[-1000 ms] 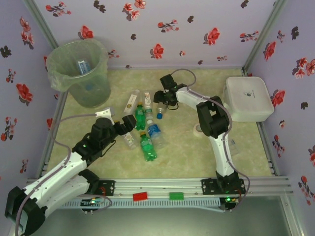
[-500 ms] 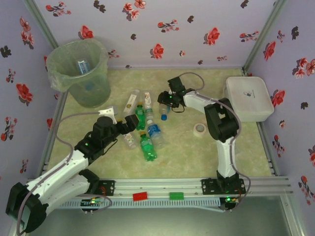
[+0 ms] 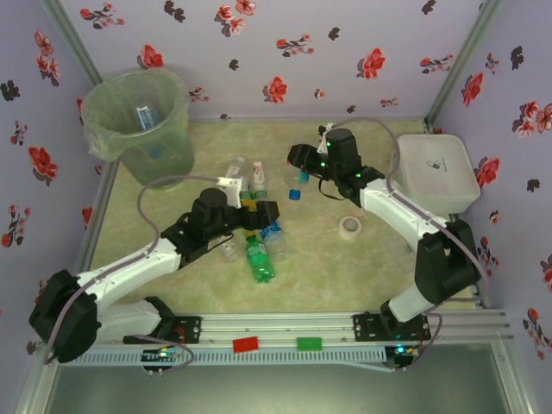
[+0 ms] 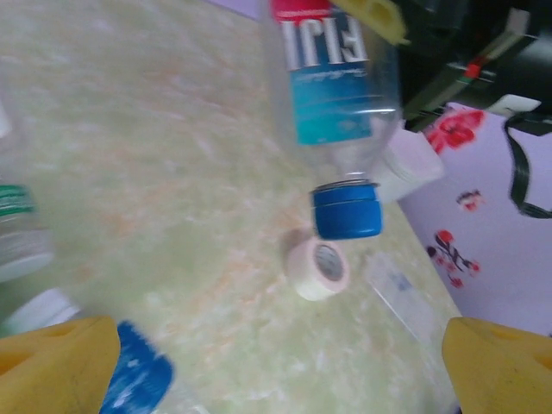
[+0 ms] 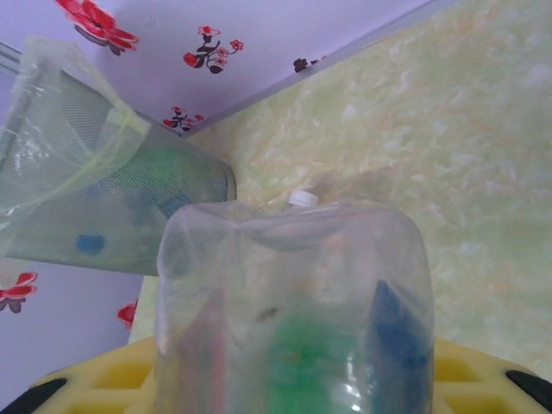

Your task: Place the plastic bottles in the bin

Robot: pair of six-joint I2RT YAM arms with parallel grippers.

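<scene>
A bottle is propped up straight inside the bag-lined bin [image 3: 142, 129] with blue showing below. I should expect more bottles to be hidden around the bottle's base.
A clear bottle [image 3: 296, 178] with a blue cap hangs cap down above the table, my right gripper [image 3: 299, 166] shut on it. Its see-through base [image 5: 293, 302] sits between my yellow fingers [image 5: 112, 375] in the right wrist view. From the left wrist the same bottle [image 4: 332, 95] hangs ahead. My left gripper [image 3: 260, 212] stands open over the bottle cluster, its yellow fingertips [image 4: 52, 362] wide apart with nothing between them. A green bottle [image 3: 258, 259], a blue-labelled bottle [image 3: 272, 238] and a clear bottle [image 3: 232, 174] lie on the table. The bag-lined bin [image 3: 140, 121] stands at the far left, a bottle inside.
A white lidded box [image 3: 435, 172] sits at the far right. A small tape roll [image 3: 349, 227] lies on the table right of the bottles, also near the hanging cap as the roll [image 4: 321, 269]. Flowered walls close three sides.
The right gripper has shut on the blue-capped bottle and lifted it off the table. The left arm has reached forward and right over the bottle cluster, still open.
</scene>
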